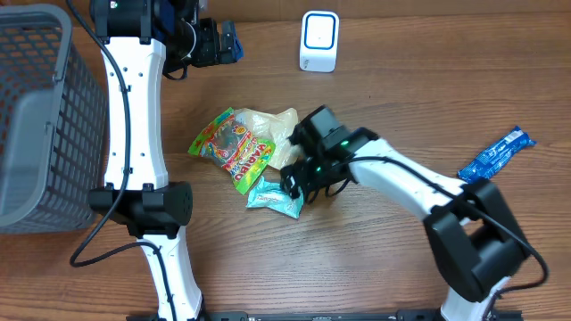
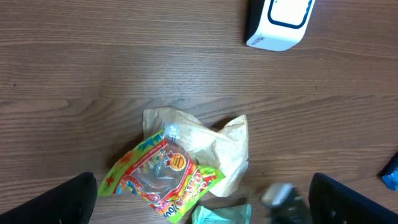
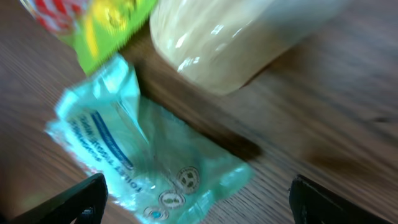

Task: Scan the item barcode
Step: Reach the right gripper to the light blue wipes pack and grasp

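Next, I move the teal packet onto clear wood (image 1: 357, 198) with my right gripper before the scan, because the packet lies close against the candy bag (image 1: 255, 184) and the beige bag.
A teal packet (image 1: 275, 198) lies flat on the wooden table, beside a gummy candy bag (image 1: 230, 148) and a beige bag (image 1: 272, 129). My right gripper (image 1: 299, 183) hangs low over the teal packet's right end. In the right wrist view the right gripper (image 3: 199, 199) is open, its fingers (image 3: 68, 202) standing on either side of the teal packet (image 3: 143, 168) without touching it. My left gripper (image 1: 223, 40) is open and holds nothing at the back of the table, left of the white scanner (image 1: 318, 41). From there the left gripper (image 2: 208, 202) looks down on the candy bag (image 2: 165, 177).
A grey mesh basket (image 1: 36, 116) stands at the far left. A blue packet (image 1: 495, 154) lies at the right edge of the table. The beige bag (image 3: 230, 43) lies just behind the teal packet.
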You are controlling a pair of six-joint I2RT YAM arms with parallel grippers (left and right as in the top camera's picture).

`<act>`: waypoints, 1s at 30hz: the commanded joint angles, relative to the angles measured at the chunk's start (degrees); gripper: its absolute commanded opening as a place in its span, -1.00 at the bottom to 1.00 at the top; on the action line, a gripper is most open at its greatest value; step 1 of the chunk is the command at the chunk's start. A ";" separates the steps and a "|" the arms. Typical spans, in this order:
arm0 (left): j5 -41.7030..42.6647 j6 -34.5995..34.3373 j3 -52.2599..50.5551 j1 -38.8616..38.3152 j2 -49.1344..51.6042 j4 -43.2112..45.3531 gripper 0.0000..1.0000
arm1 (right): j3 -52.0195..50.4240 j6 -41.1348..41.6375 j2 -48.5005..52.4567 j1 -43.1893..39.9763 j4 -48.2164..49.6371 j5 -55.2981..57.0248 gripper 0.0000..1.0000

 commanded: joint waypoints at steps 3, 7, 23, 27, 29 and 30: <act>-0.09 -0.33 -0.13 -0.39 -1.60 0.04 1.00 | -0.63 -7.45 2.69 3.34 0.55 5.92 0.77; -0.11 -0.33 -0.13 -0.39 -1.60 0.04 0.99 | -0.63 -7.43 2.89 3.63 0.46 6.40 0.17; -0.11 -0.33 -0.13 -0.39 -1.60 0.04 1.00 | 3.96 -5.64 0.76 -0.20 -7.85 1.27 0.41; -0.09 -0.33 -0.13 -0.39 -1.60 0.04 0.99 | 10.03 -3.96 0.48 -1.55 -10.60 0.17 0.80; -0.09 -0.33 -0.13 -0.39 -1.60 0.04 1.00 | 9.94 -3.96 0.76 -1.55 -9.31 0.13 0.80; -0.11 -0.33 -0.13 -0.39 -1.60 0.04 1.00 | 9.86 -3.93 1.27 -1.42 -8.72 0.09 0.79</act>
